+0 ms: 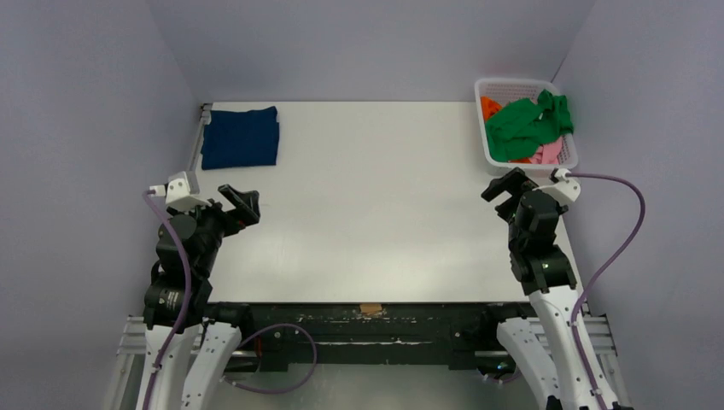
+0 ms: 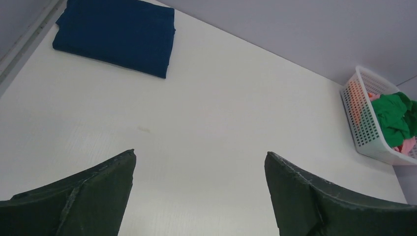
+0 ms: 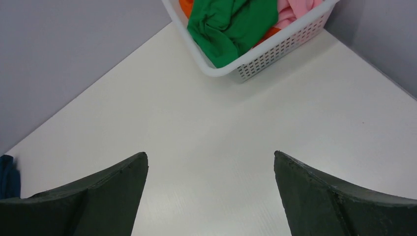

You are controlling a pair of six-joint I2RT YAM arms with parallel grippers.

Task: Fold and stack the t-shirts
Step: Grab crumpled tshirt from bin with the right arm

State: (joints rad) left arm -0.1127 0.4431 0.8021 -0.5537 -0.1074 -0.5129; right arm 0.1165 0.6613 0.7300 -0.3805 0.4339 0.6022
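I should keep reaching into the basket [image 1: 531, 116] with my right gripper until it closes on green cloth, because the green t-shirt [image 1: 510, 130] lies on top of the orange and pink ones.
A navy blue t-shirt [image 1: 241, 137] lies folded flat at the table's far left corner; it also shows in the left wrist view [image 2: 118, 33]. A bright green t-shirt [image 1: 528, 126] lies crumpled on top in the white mesh basket [image 1: 487, 155], over an orange t-shirt [image 1: 489, 106] and a pink t-shirt [image 1: 548, 153]. The right wrist view shows the green shirt [image 3: 231, 24], pink [image 3: 295, 12] and orange [image 3: 187, 6]. My left gripper [image 1: 243, 203] is open and empty above the table's left side [image 2: 199, 153]. My right gripper [image 1: 507, 188] is open and empty just short of the basket [image 3: 210, 155].
The white table [image 1: 376, 205] is walled by grey panels on three sides. The basket [image 3: 275, 49] stands at the far right corner. A metal rail [image 1: 198, 141] runs along the left edge beside the navy shirt.
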